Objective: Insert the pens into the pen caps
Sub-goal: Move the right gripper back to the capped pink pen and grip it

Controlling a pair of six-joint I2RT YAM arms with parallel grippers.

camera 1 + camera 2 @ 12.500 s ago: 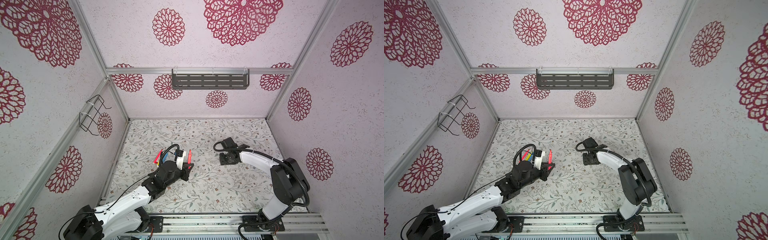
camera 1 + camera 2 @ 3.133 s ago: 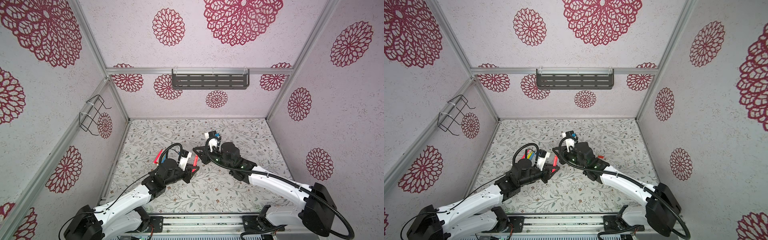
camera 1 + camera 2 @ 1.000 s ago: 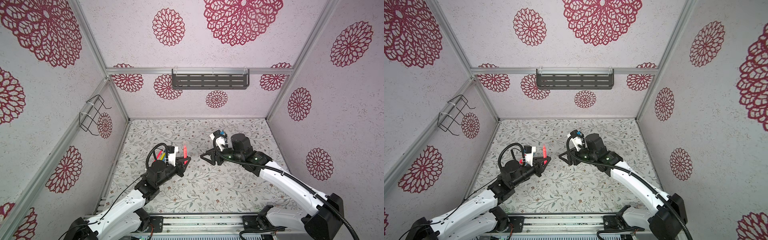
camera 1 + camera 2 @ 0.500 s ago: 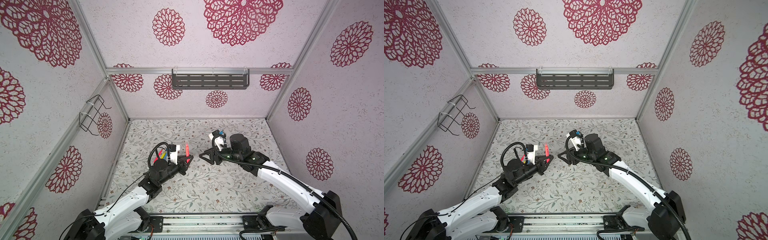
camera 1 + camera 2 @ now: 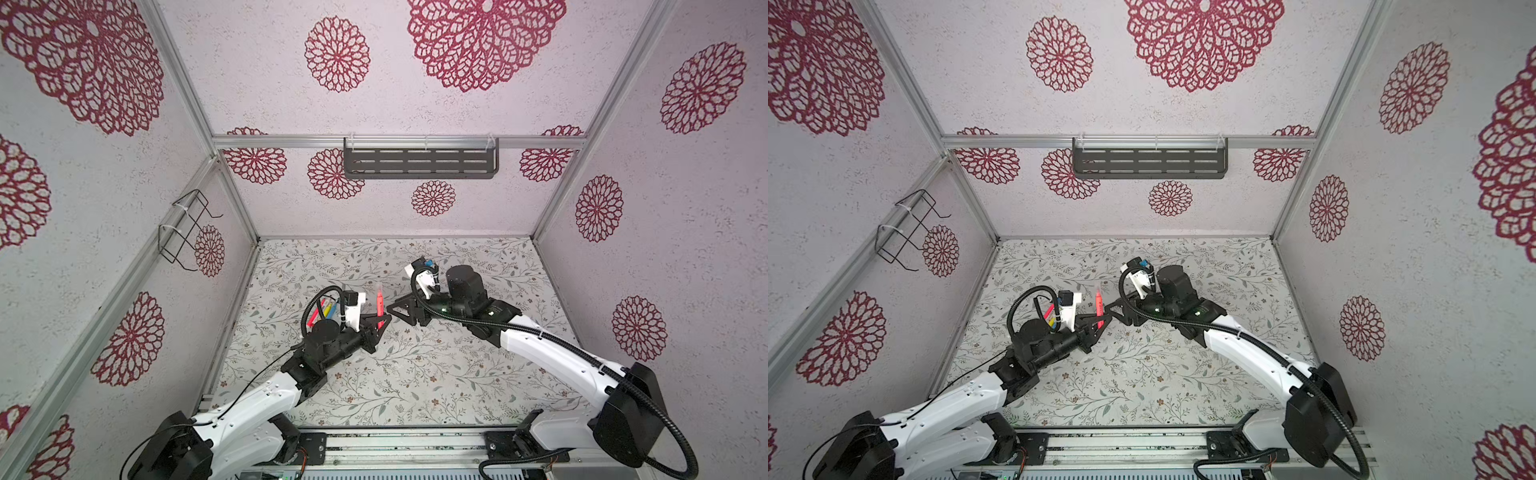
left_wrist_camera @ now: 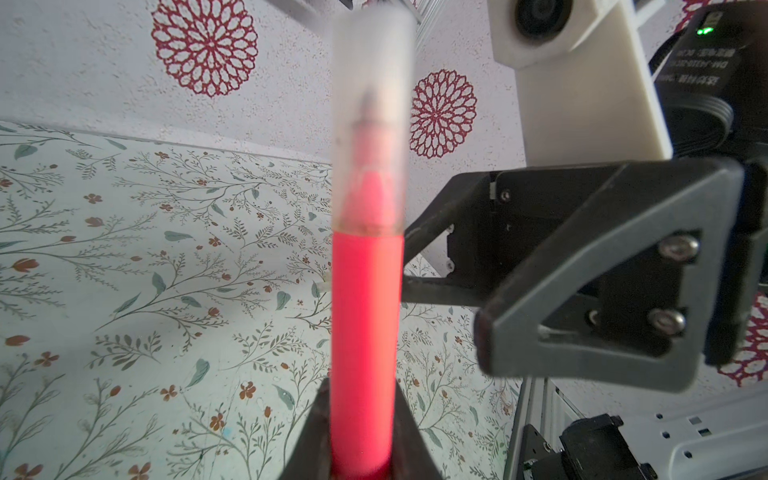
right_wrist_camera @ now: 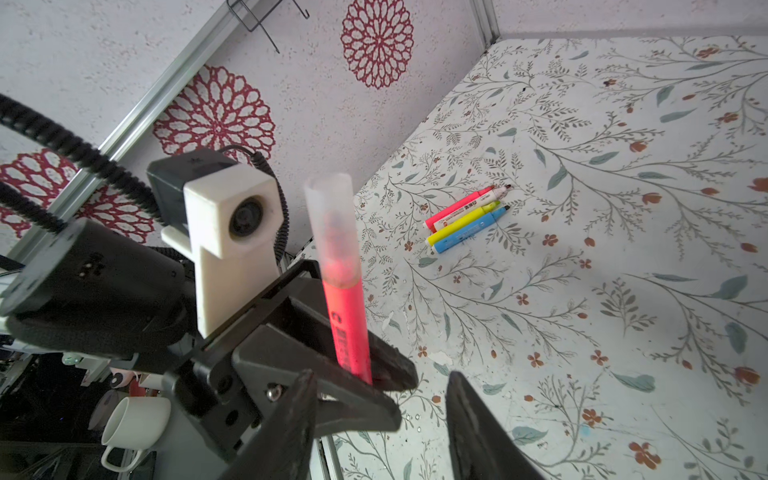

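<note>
The capped red pen takes up my left gripper, which needs to get the next pens [image 7: 468,218], so my right gripper should take the red pen [image 5: 380,301] and put it aside.
My left gripper [image 5: 379,323] is shut on the lower end of a red pen [image 5: 379,300], which stands upright above the table. A pale translucent pen cap [image 6: 371,124] sits over the pen's tip, down to the red barrel [image 6: 363,332]. Close to the right of the pen, my right gripper [image 5: 392,309] is open and empty, its two dark fingers [image 7: 469,419] spread apart beside the left jaws. Four more pens, pink [image 7: 459,206], white, yellow [image 7: 463,222] and blue [image 7: 469,233], lie side by side on the table with bare tips. In both top views they sit behind the left wrist cable [image 5: 322,309].
A dark slotted shelf [image 5: 419,164] hangs on the back wall and a wire rack [image 5: 187,232] on the left wall. The front rail [image 5: 395,446] carries both arm bases. A white mug [image 7: 133,419] shows beyond the table's edge.
The two grippers have drawn closer together: the left one has carried the capped pen a little to the right and the right one has come left. The right jaws are about as far apart as before.
</note>
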